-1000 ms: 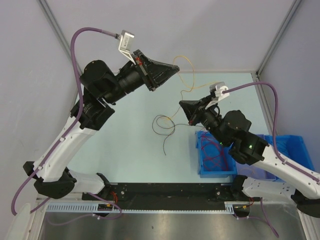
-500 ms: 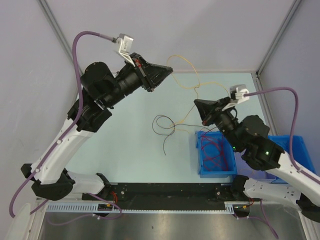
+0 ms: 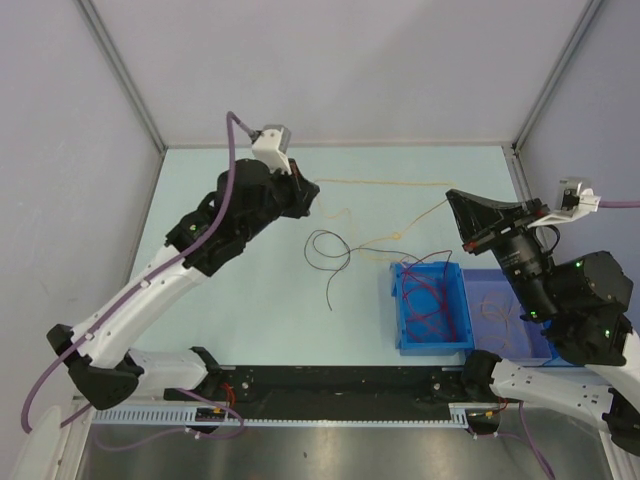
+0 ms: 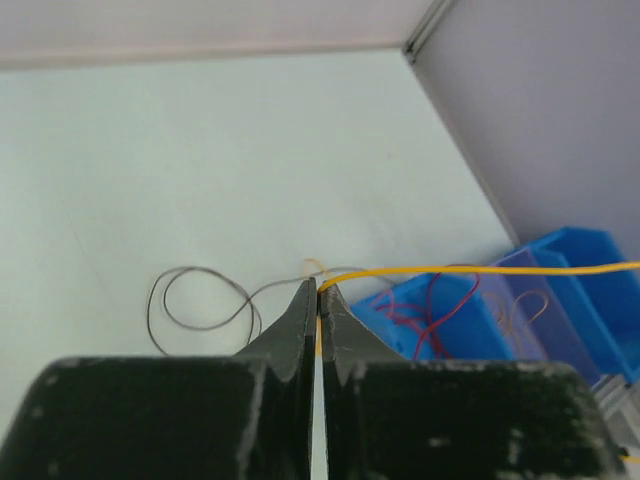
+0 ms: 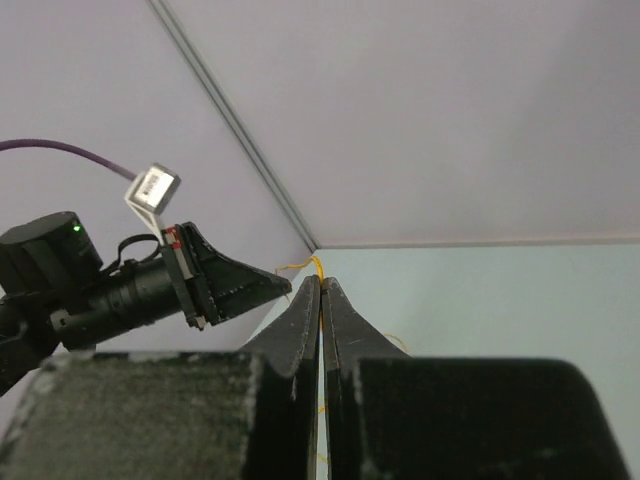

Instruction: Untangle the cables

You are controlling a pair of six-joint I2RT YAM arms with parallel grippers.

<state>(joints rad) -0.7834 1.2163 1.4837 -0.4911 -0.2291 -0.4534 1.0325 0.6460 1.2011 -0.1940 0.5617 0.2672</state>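
Note:
I can see the yellow cable [image 3: 385,182] hang clear above the black cable, so my left gripper should keep carrying its end until it is over the purple bin [image 3: 505,320].
A thin yellow cable [image 3: 385,182] runs nearly straight above the table between my two grippers, and a second slack strand of it sags below. My left gripper [image 3: 312,190] is shut on its left end; in the left wrist view the jaws [image 4: 319,288] pinch the yellow cable [image 4: 480,269], which leads off to the right. My right gripper [image 3: 450,195] is shut on the other end, and the wire [image 5: 312,262] pokes out at its closed tips [image 5: 320,282]. A black cable [image 3: 328,250] lies alone in loops on the table, also seen as a black cable [image 4: 204,268] in the left wrist view.
A blue bin [image 3: 396,310] at the front right holds red cables [image 3: 430,300]. A second bin [image 3: 520,345] stands beside it, partly under the right arm. Grey walls close in the table at the back and on both sides. The left gripper [image 5: 288,287] shows in the right wrist view.
The grippers have drawn apart: the left one came down and forward, the right one swung right over the bins. The yellow cable, looped before, is now pulled nearly straight.

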